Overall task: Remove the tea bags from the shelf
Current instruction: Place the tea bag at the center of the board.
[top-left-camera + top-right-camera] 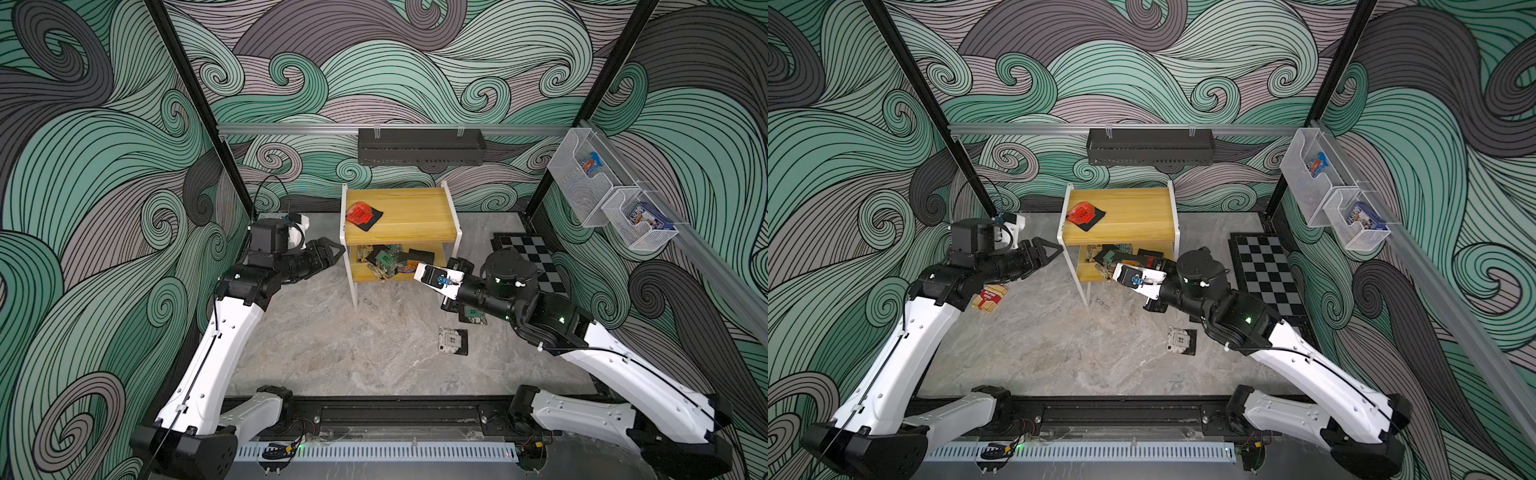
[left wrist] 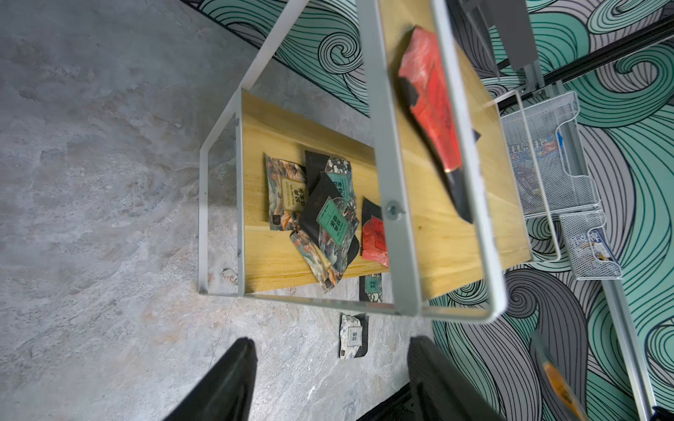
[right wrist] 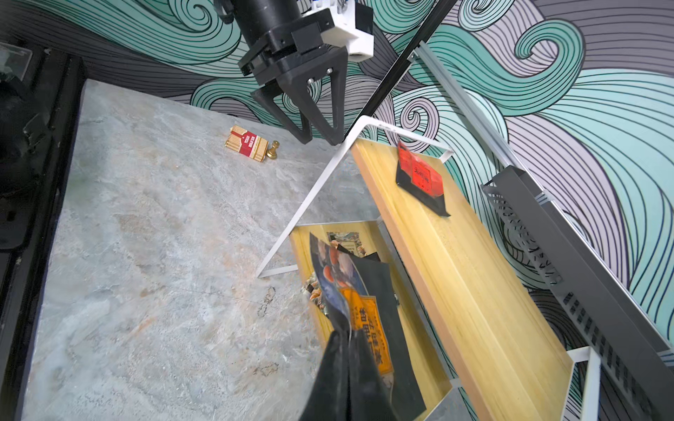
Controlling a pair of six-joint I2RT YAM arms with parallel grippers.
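The robot's right gripper pinches the orange-labelled tea bag's edge (image 3: 344, 314) and has it clear of the shelf, so it should next lower the tea bag to the clear tabletop (image 1: 404, 344) in front of the shelf.
The shelf (image 1: 409, 216) (image 1: 1133, 216) stands at the back centre. A red tea bag (image 1: 360, 215) (image 3: 419, 175) lies on its top board. Several tea bags (image 1: 384, 259) (image 2: 324, 215) are piled on the lower board. My right gripper (image 3: 346, 333) is held up in front of the shelf, clear of it, and is shut on the edge of an orange-labelled tea bag (image 3: 364, 313). My left gripper (image 1: 336, 249) (image 2: 332, 340) hangs open by the shelf's left frame, holding nothing. Two tea bags (image 1: 453, 340) (image 1: 473, 316) lie on the tabletop right of the shelf.
A red-and-white carton (image 1: 988, 297) and a gold chess pawn (image 3: 272, 149) lie on the tabletop under the left arm. A chessboard (image 1: 536, 257) sits at the right. A black wall tray (image 1: 419, 147) hangs behind the shelf, with mesh bins (image 1: 590, 174) on the right wall.
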